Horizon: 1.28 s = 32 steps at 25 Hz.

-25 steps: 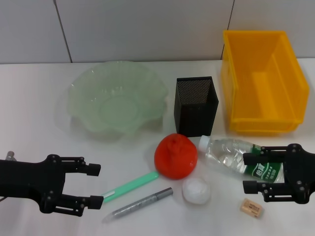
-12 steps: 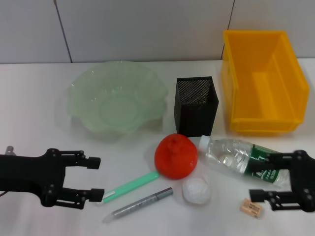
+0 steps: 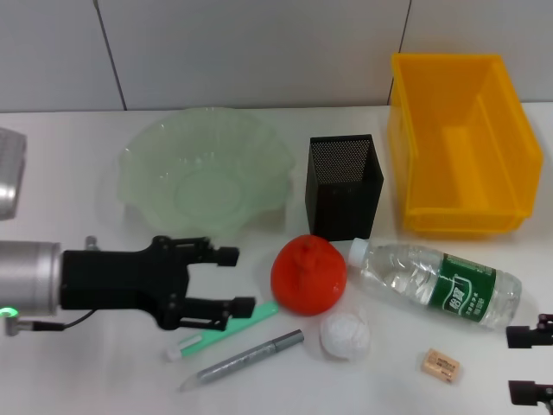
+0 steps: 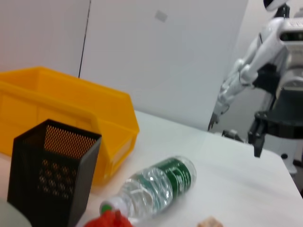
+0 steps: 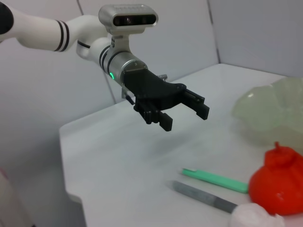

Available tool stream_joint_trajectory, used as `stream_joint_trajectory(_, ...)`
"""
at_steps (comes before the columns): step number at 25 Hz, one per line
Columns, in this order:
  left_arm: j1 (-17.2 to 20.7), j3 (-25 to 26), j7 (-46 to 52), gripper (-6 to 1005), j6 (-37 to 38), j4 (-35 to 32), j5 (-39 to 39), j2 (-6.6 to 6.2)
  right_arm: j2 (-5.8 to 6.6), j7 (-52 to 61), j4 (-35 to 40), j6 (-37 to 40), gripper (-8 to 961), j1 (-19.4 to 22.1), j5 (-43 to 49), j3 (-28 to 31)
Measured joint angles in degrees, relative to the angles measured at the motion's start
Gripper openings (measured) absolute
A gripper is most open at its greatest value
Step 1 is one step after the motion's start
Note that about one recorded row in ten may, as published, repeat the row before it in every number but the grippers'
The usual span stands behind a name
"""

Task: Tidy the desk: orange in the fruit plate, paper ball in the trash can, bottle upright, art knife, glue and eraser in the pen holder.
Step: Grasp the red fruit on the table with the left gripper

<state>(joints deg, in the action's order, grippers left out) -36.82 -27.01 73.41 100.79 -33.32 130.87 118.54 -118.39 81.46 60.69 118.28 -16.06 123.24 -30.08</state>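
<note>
My left gripper's open fingers are lined up with the orange, so I keep moving toward it until they straddle its sides, and then close them.
The orange lies at the middle of the white desk, also in the right wrist view. My left gripper is open just left of it, its lower finger over the green stick. A grey pen-shaped tool lies in front. The paper ball and the tan eraser lie near the front. The bottle lies on its side. The pale-green fruit plate, black mesh pen holder and yellow trash can stand behind. My right gripper is open at the right edge.
A wall runs behind the desk. In the left wrist view the pen holder, trash can and lying bottle show. In the right wrist view the left gripper hovers above the desk near the green stick.
My left gripper has moved right toward the orange and now covers part of the green stick. My right gripper has drawn back off the bottle toward the front right edge.
</note>
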Motion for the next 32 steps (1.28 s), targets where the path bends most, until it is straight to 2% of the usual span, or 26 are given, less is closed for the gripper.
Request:
stream_joint_trajectory(3, -1.1, -0.2, -0.9, 811, -2.8, 2.8, -0.9, 0.02, 0.09, 0.0, 0.1, 0.7, 681, 0.7, 0.3, 1.2)
stream_joint_trajectory(9, -3.8, -0.7, -4.8, 812, -14.7, 11.3, -2.2, 0.22, 0.58, -0.1, 0.3, 1.6, 684, 1.9, 0.3, 1.7)
stream_joint_trajectory(14, -6.4, -0.7, -7.4, 812, -21.8, 16.9, -2.7, 0.50, 0.69, 0.1, 0.6, 1.6, 686, 2.3, 0.3, 1.7)
stream_joint_trajectory(25, -8.7, -0.1, -14.5, 812, -32.5, 26.9, -6.7, 0.62, 0.38, 0.3, 0.8, 1.6, 690, 1.9, 0.3, 1.7)
stream_joint_trajectory(32, -8.8, 0.0, -18.4, 812, -35.0, 29.8, -9.0, 0.64, 0.28, 0.3, 0.8, 1.2, 693, 1.4, 0.2, 1.7)
